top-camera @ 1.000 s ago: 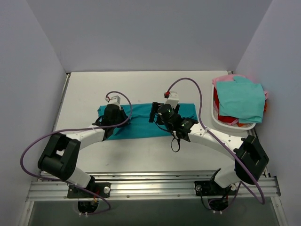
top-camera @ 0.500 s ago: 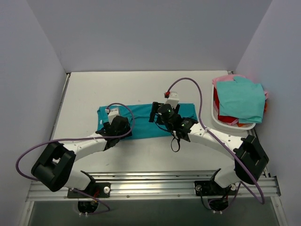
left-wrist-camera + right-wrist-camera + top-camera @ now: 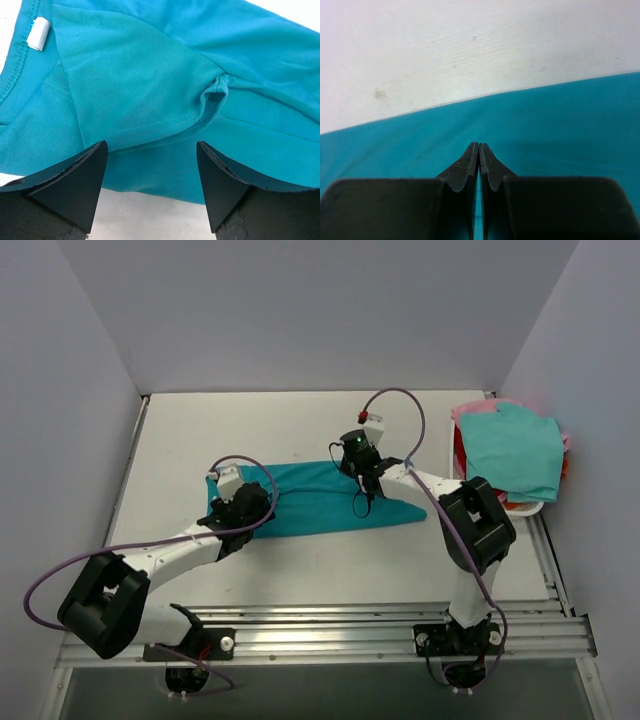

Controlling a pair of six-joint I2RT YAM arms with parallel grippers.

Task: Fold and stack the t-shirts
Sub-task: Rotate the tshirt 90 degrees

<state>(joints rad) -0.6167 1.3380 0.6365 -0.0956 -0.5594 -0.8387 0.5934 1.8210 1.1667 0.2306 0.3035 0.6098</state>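
I should use my right gripper on the folded teal-blue t-shirt [image 3: 312, 504], which lies crosswise in front of me, and swing its hem end [image 3: 411, 513] toward me before both grippers fold it.
A deep teal-blue t-shirt [image 3: 310, 502] lies as a long folded band across the middle of the table. My left gripper [image 3: 241, 504] hovers over its left end, open, with nothing between the fingers. In the left wrist view the left gripper [image 3: 151, 145] sits above the shirt's near hem [image 3: 150, 75], a white label [image 3: 38, 34] at the collar. My right gripper [image 3: 357, 462] is over the shirt's far edge. In the right wrist view the right gripper [image 3: 478, 145] is shut, tips together against the teal cloth [image 3: 560, 125]; no cloth shows between them.
A white basket [image 3: 462, 500] stands at the right edge of the table, heaped with an aqua-green t-shirt [image 3: 512, 452] over red [image 3: 480, 491] and pink [image 3: 470, 408] ones. Bare table [image 3: 200, 430] surrounds the teal shirt. Grey walls close in on three sides.
My left gripper let go of the shirt, opened and drew back toward the near-left. My right gripper shut and swung to the shirt's far edge; the shirt's right end still lies where it was.
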